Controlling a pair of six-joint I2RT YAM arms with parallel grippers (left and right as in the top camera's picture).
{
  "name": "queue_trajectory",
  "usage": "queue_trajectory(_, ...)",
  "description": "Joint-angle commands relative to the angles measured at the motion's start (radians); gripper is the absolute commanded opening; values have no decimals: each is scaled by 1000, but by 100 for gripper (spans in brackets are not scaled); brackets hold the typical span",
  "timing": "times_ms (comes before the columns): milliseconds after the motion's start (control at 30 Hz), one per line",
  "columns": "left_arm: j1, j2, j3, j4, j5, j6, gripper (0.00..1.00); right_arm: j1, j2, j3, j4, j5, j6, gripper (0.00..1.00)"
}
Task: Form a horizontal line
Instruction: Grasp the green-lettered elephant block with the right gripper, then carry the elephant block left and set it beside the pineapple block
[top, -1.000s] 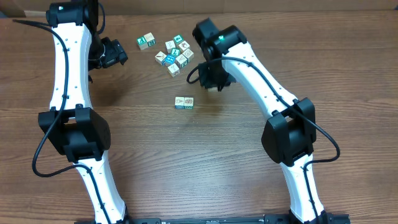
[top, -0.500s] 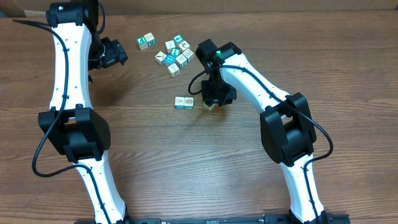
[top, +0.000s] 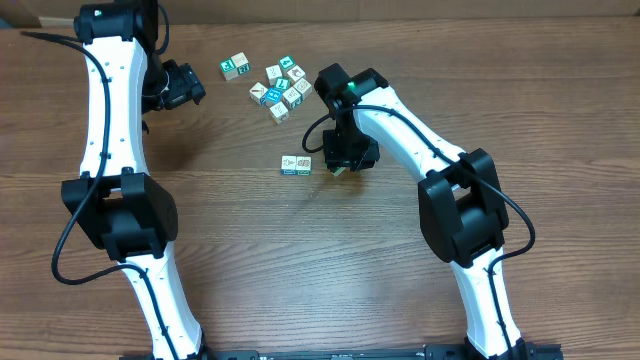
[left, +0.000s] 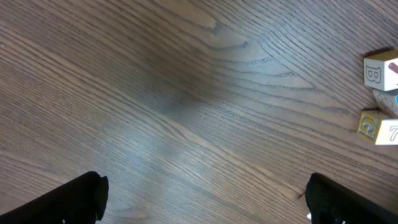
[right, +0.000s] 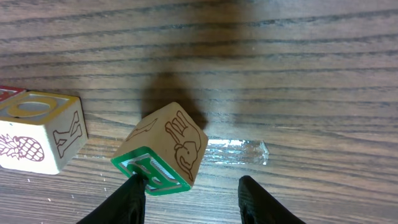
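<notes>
The cube with a green side (right: 163, 148) is crooked and a gap away from the row, so the robot's right gripper should close next to the cube's far side (right: 200, 157) and push the cube toward the row.
The horizontal line (top: 296, 165) is a short row of two cream cubes at the table's middle. In the right wrist view its near cube (right: 40, 130) shows a pineapple and a yellow-rimmed top. Just right of it, a cube with a green face and an elephant drawing (right: 165, 146) rests tilted on the wood, a small gap away from the row. My right gripper (right: 193, 193) stands open around it: the left finger touches the green face, the right finger is clear of it. My left gripper (left: 202, 199) hangs wide open over bare wood at the back left (top: 185, 85).
An irregular bunch of similar cubes (top: 283, 85) lies at the back middle, with a pair of cubes (top: 235, 66) to its left. Three of these cubes (left: 380, 70) show at the right edge of the left wrist view.
My right arm came down from near the bunch to the spot right of the row with the cube. Its jaws have spread apart since. The left arm has not moved.
</notes>
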Motion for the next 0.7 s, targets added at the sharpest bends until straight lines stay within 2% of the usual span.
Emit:
queue_trajectory(0,-6,-1,4,1,2,-4,100,1,-2,46,-20,19,5,45)
queue_trajectory(233,-6,-1,4,1,2,-3,100,-6,-2,99,-41,19,8,49)
queue_trajectory(400,-6,-1,4,1,2,-3,99,-42,-2,98,-24,19,117,48)
queue_trajectory(500,-6,-1,4,1,2,-3,100,-71,-2,98,-6,21,153,34)
queue_trajectory(667,-7,-1,4,1,2,-4,100,-103,-2,95,-32,23,180,4)
